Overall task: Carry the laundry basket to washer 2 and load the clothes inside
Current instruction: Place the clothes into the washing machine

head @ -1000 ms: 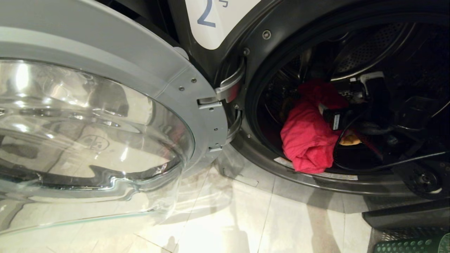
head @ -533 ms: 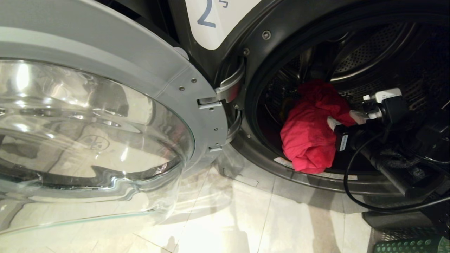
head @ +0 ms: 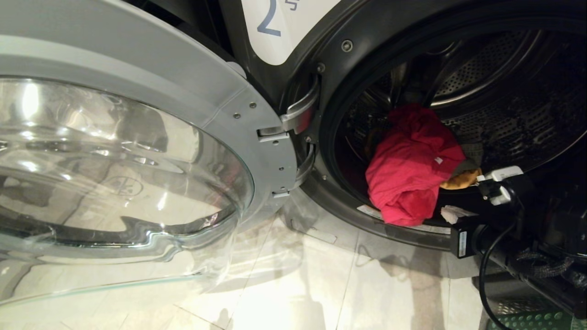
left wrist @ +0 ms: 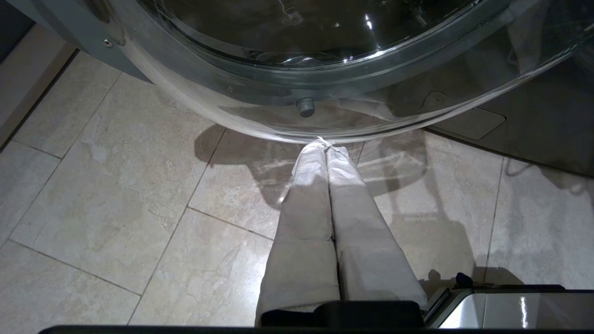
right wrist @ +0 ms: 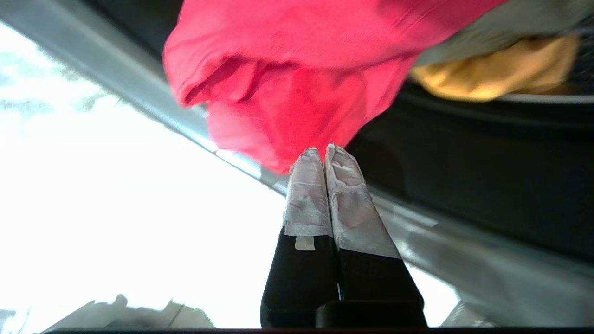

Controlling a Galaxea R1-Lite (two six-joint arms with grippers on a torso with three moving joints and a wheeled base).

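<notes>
The pink-red garment is hanging over the drum's lower rim [head: 408, 215]. My right gripper should therefore stay closed and push the garment deep into the drum [head: 457, 116] before it moves away.
Washer 2 [head: 275, 27] stands with its door [head: 114, 160] swung wide open to the left. A pink-red garment [head: 408, 174] lies in the drum mouth and hangs over the lower rim. Behind it show a yellow garment [head: 461, 181] and a bit of grey-green cloth [head: 468, 162]. My right gripper [head: 451, 213] is at the lower rim, just below the pink-red garment [right wrist: 297, 69]. It is shut [right wrist: 323, 153] with nothing in it. A corner of the green laundry basket [head: 532, 321] shows at the bottom right. My left gripper [left wrist: 326, 146] is parked, shut, under the door glass.
The open door's glass bowl [left wrist: 325, 55] juts out low over the pale tiled floor [head: 321, 284] on the left. The dark rubber seal and metal rim [head: 348, 215] ring the drum opening. A black cable [head: 486, 256] loops off my right wrist.
My right gripper has come out of the drum, down to the lower front rim, and its fingers have shut. The pink-red garment stays in the drum, slightly spread.
</notes>
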